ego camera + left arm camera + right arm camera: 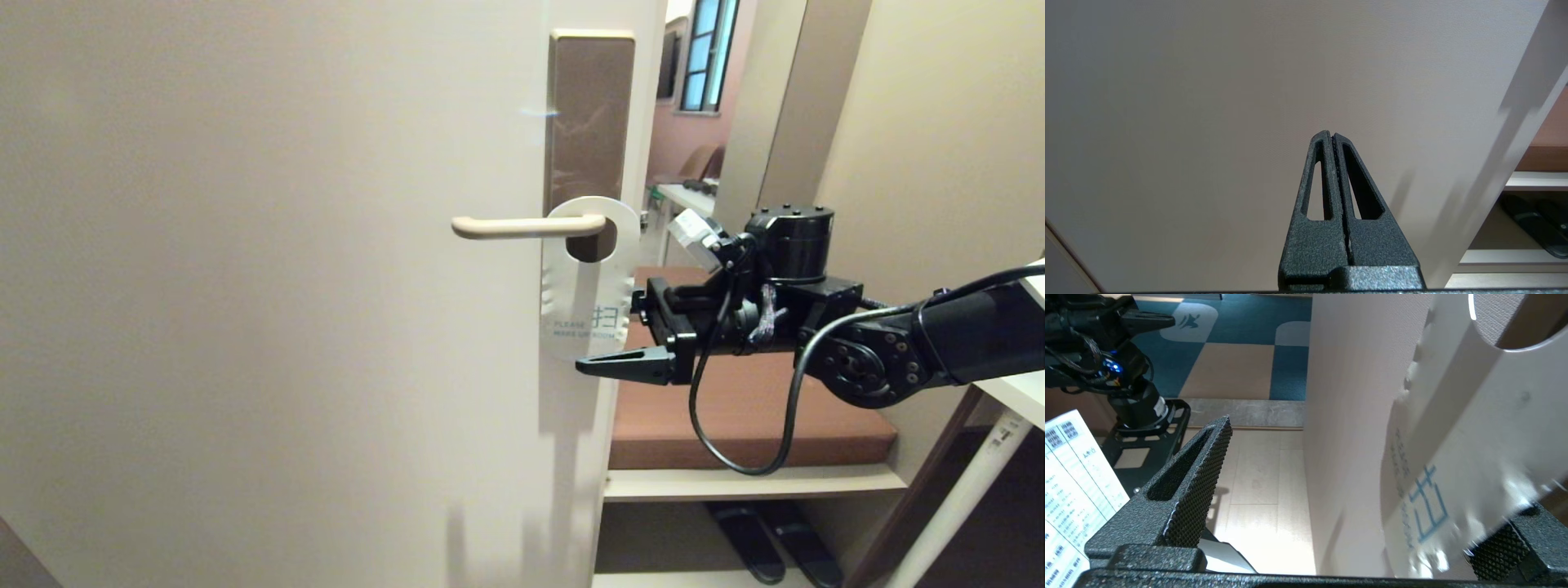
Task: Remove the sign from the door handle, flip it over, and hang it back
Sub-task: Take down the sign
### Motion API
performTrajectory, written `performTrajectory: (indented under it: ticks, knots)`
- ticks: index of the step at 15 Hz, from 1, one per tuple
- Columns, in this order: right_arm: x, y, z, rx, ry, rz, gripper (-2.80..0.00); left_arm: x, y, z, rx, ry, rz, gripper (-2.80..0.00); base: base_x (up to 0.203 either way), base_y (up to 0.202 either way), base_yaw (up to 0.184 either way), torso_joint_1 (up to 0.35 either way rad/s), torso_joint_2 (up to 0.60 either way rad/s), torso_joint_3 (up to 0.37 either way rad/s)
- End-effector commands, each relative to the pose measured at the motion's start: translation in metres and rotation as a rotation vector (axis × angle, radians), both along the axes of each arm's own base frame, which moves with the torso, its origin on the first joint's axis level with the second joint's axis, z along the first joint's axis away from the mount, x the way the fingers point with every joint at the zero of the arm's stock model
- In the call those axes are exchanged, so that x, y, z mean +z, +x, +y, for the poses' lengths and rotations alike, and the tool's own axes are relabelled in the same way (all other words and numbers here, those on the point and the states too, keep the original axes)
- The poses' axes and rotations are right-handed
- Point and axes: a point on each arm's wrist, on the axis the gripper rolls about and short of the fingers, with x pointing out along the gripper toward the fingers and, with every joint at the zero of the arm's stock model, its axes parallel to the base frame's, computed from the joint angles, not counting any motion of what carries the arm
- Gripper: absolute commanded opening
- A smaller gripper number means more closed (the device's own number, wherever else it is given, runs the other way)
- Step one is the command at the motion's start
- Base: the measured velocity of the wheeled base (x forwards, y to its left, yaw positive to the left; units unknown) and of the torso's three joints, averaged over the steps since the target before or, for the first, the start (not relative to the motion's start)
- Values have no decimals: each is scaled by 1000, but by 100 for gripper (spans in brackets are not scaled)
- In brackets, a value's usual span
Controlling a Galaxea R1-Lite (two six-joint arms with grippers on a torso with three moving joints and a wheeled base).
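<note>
I expect the white sign (pixel 588 299) to slide along to the handle's loose end and come off when I pull, since the sign's oval hole (pixel 592 249) circles the door handle.
The white sign (pixel 584 286), with "PLEASE MAKE UP ROOM" facing me, hangs by its oval hole on the cream door handle (pixel 522 226). The handle sits on a tall brown plate (pixel 589 106). My right gripper (pixel 606 335) reaches in from the right at the sign's lower end and is open. One finger (pixel 624 365) shows just below the sign's bottom edge. In the right wrist view the sign (pixel 1474 457) stands between the wide-apart fingers (pixel 1200 473), close against the far one, which it partly hides. My left gripper (pixel 1331 134) is shut and empty, parked facing the door's lower face.
The beige door (pixel 245 286) fills the left. Past its edge stands a bench with a brown cushion (pixel 735 408), with dark slippers (pixel 775 539) beneath. A white table leg (pixel 971 490) is at the right. A printed sheet (pixel 1073 477) shows in the right wrist view.
</note>
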Motion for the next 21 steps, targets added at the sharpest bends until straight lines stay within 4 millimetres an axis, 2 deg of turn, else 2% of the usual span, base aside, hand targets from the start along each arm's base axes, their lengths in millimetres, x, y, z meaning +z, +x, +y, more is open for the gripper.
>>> performTrajectory:
  ticks: [1, 10, 21]
  knots:
    - [-3, 3, 2, 8, 2, 7, 0, 0, 0, 0, 2, 0, -1, -280, 0, 0, 0, 0, 0, 0]
    - [4, 10, 5, 5, 16, 5, 0, 0, 0, 0, 2, 0, -1, -280, 0, 0, 0, 0, 0, 0]
    - [1, 11, 5, 2, 16, 47, 0, 0, 0, 0, 2, 0, -1, -280, 0, 0, 0, 0, 0, 0]
